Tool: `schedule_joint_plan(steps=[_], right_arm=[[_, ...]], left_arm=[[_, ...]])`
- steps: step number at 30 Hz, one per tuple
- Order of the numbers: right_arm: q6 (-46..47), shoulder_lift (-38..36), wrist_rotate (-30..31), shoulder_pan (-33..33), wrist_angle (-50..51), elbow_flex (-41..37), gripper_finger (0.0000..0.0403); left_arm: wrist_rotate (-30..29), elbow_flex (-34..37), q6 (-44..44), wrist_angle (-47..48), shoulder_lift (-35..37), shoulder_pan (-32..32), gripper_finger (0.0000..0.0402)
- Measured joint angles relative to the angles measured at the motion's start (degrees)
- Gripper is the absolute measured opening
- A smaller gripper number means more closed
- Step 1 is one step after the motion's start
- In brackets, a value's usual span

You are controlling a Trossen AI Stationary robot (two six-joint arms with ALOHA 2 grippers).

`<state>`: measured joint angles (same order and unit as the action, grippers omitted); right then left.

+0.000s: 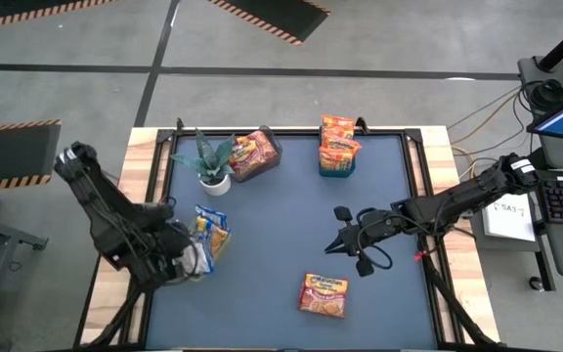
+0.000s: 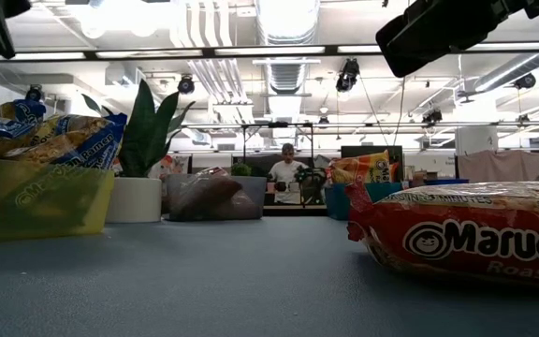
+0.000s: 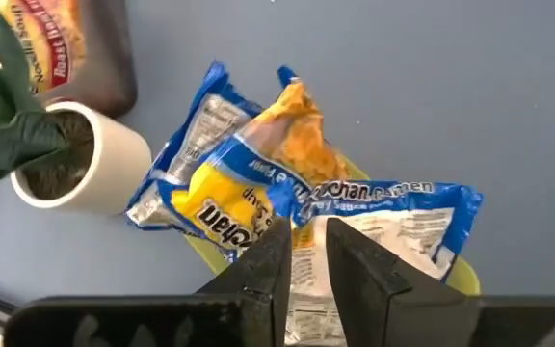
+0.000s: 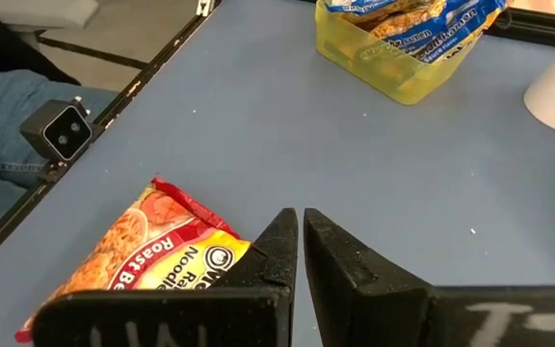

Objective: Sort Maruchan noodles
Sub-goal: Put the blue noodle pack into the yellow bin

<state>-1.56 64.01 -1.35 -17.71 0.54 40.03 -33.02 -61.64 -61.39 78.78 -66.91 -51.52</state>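
Observation:
My left gripper is to close, because the top white-and-blue packet lies crooked over the yellow bin's rim [image 3: 466, 277]. It should then push the packet's jutting end [image 3: 459, 220] into the bin.
Several yellow-and-blue Maruchan packets [image 3: 258, 183] lie piled in a yellow bin [image 3: 462, 277] at the table's left. My left gripper [image 3: 308, 236] hovers just above them, toward the near left, with a narrow gap between its fingers and nothing in it. One orange-red packet [image 1: 323, 293] lies flat on the mat near the front edge. My right gripper [image 4: 300, 241] hangs shut in the air over the mat's right middle, just beyond that packet [image 4: 152, 251]. More orange packets stand in a dark bin [image 1: 254, 154] and a blue bin [image 1: 338, 149] at the back.
A potted plant in a white pot [image 1: 208, 164] stands at the back left, close behind the yellow bin [image 1: 213, 240]. Bare mat lies in the middle [image 1: 281, 225]. A small camera [image 4: 61, 130] sits at the near table edge. People show beyond the table [image 2: 288, 173].

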Motion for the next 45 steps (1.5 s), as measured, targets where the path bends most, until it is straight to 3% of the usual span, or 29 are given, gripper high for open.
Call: schedule_joint_plan(steps=[6,13,22,32,45], right_arm=[[-0.85,0.0,-0.01,0.01,0.0,-0.04,0.0012],[0.04,0.0,0.0,-0.01,0.0,-0.04,0.0012],[0.02,0.0,-0.01,0.01,0.02,-0.04,0.0012],[0.03,0.0,0.0,-0.01,0.01,-0.07,0.0012],[-0.07,0.0,0.0,0.01,0.0,-0.07,0.0012]], left_arm=[[-2.09,5.37,-7.47,-1.96,3.76,-0.47,0.0066],[-1.92,9.46,-10.94,-4.85,3.77,-0.51,0.013],[3.66,9.74,-15.33,-4.65,0.97,-0.55,0.0176],[3.68,9.83,-15.9,-3.73,-3.06,-0.52,0.0149],[3.64,9.83,-15.03,-3.42,-5.56,-0.51,0.0053]])
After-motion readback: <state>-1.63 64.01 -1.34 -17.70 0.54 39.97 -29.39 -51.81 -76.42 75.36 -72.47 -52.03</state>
